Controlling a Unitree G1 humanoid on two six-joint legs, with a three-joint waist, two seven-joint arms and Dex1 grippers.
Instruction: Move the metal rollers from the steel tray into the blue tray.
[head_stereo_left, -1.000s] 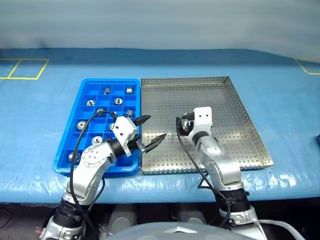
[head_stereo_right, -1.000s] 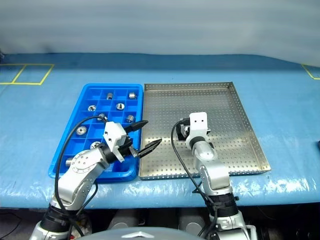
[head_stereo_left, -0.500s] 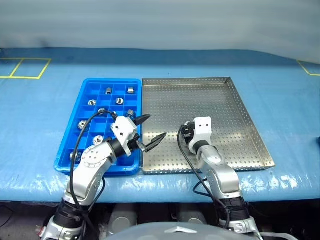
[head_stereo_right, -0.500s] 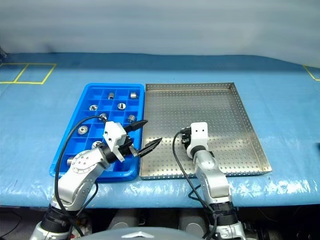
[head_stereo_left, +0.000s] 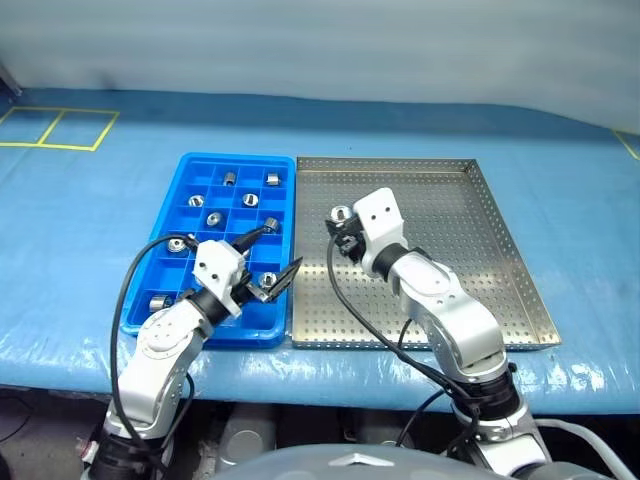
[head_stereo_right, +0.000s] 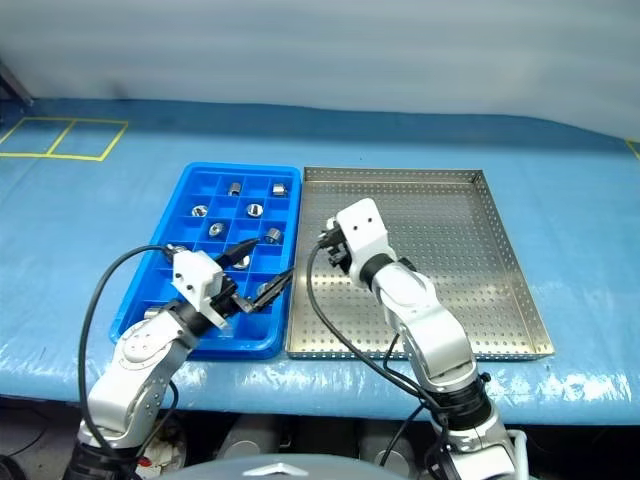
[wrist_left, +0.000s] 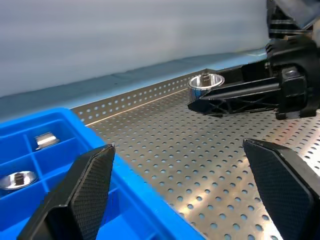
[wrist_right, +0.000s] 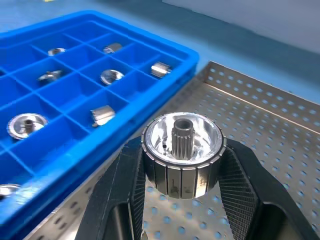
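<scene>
I go on carrying the metal roller (head_stereo_left: 341, 213) until it hangs over the blue tray's empty near compartment (head_stereo_left: 238, 323), because my right gripper holds it squarely by its ribbed side.
My right gripper (head_stereo_left: 340, 215) is shut on one of the metal rollers (wrist_right: 181, 135), a shiny ribbed cylinder with a toothed centre hub. It is held in the air above the left part of the steel tray (head_stereo_left: 450, 240), close to the blue tray (head_stereo_left: 200, 180). Several metal rollers (head_stereo_left: 250, 201) lie in separate compartments of the blue tray. Over the blue tray's near right corner my left gripper (head_stereo_left: 280, 248) stands open with nothing between its fingers (wrist_left: 87, 185). In the left wrist view the held roller (wrist_left: 206, 80) sits at the tip of the right gripper.
The two trays lie side by side on a table with a blue cover, the blue one on the left. Yellow tape marks (head_stereo_left: 60, 128) lie on the cover at the far left. Black cables loop beside both arms near the table's front edge.
My right gripper shut on a roller low in the steel tray, then rose and swung left toward the blue tray. My left gripper drifted left over the blue tray. The camera view also shifted.
</scene>
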